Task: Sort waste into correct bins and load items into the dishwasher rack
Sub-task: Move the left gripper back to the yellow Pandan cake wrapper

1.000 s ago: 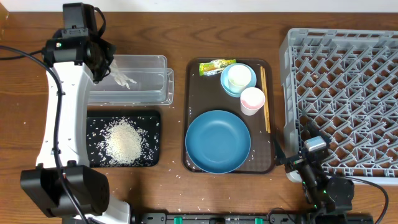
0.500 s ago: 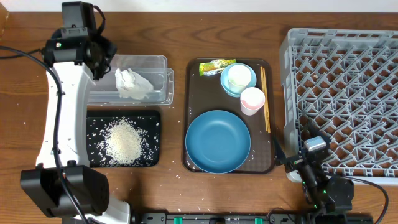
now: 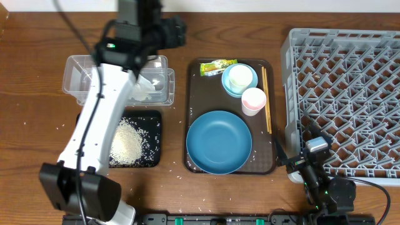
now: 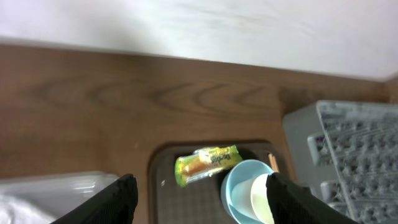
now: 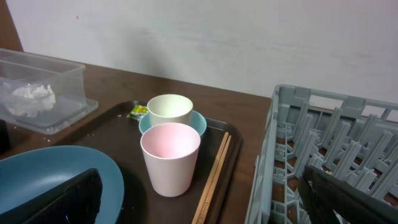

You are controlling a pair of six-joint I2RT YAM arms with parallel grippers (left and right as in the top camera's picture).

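Observation:
My left gripper should keep heading for the yellow-green wrapper's loose end [image 3: 205,69], which lies clear of the light-blue bowl, until its fingers straddle that end, and then close.
The crumpled white napkin [image 3: 147,88] lies in the clear tub [image 3: 79,76]. Loose rice [image 3: 127,141] is heaped on the black tray [image 3: 154,122]. My left gripper [image 4: 202,202] is open and empty, above the tub's right end and the brown tray's near corner. The yellow-green wrapper [image 4: 206,165] shows between its fingers, beside the light-blue bowl [image 4: 239,194]. That bowl holds a white cup [image 5: 169,112]. The pink cup [image 5: 170,158], chopsticks [image 5: 214,171] and blue dish [image 3: 219,142] rest on the brown tray. My right gripper [image 5: 199,205] stands open by the rack [image 3: 350,94], holding nothing.
The dark brown serving tray [image 3: 195,119] sits mid-table between the bins and the grey rack. Stray rice grains dot the wood near the black tray and the front edge. The left arm [image 3: 103,106] reaches over the tub and the black tray.
My left gripper has opened and let the napkin fall into the clear tub. The arm has then swung right toward the brown tray. The right arm has stayed still.

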